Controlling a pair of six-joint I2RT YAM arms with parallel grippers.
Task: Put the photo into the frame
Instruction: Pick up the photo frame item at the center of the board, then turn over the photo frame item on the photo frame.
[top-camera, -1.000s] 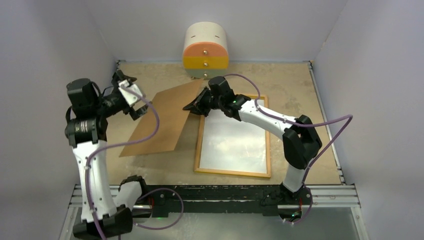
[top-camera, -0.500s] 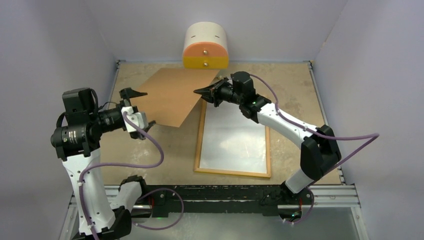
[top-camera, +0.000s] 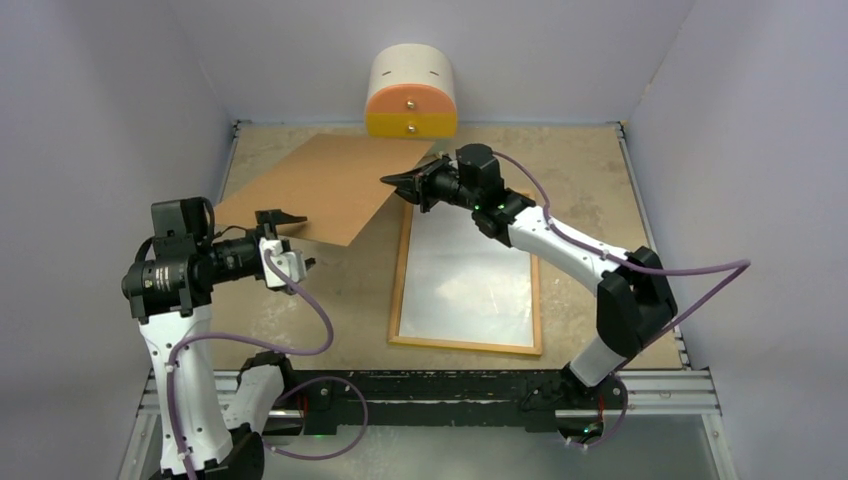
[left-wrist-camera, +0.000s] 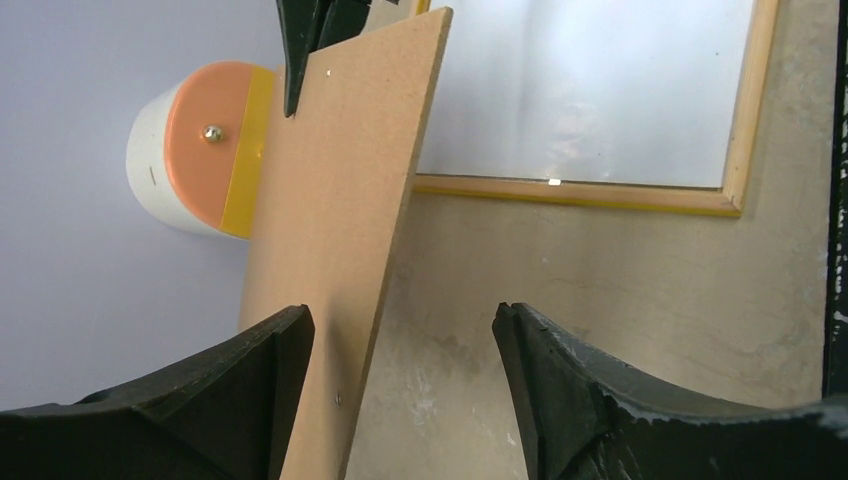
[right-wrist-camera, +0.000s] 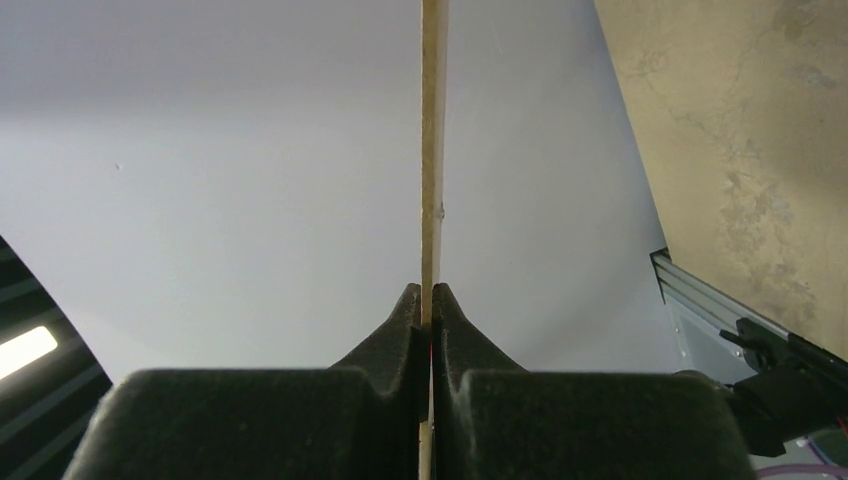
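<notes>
The backing board's plain side (top-camera: 325, 185) is facing up. My left gripper should hold it while my right gripper takes a new grip on its edge (top-camera: 375, 211) by the frame to flip it.
The frame (top-camera: 400, 290) lies flat on the table with its light wood back up, and a yellow strip shows along its edge (left-wrist-camera: 590, 195). A pale glossy sheet (top-camera: 465, 280) fills it; I cannot tell whether this is the photo's white back. My right gripper (top-camera: 397, 183) is shut on the right edge of a brown backing board (top-camera: 320, 190) and holds it tilted above the table's back left. That board runs edge-on between the right fingers (right-wrist-camera: 430, 290). My left gripper (top-camera: 293, 240) is open and straddles the board's near edge (left-wrist-camera: 340, 300), which passes close to the left finger (left-wrist-camera: 270, 380).
A rounded white drawer unit (top-camera: 411, 90) with orange and yellow fronts stands at the back wall, just behind the raised board. Grey walls close in both sides. A black and metal rail (top-camera: 430, 385) runs along the near edge.
The right gripper has lifted the board and swung it back and to the left. The left arm has come down and nearer, and its jaws have narrowed around the board's near edge.
</notes>
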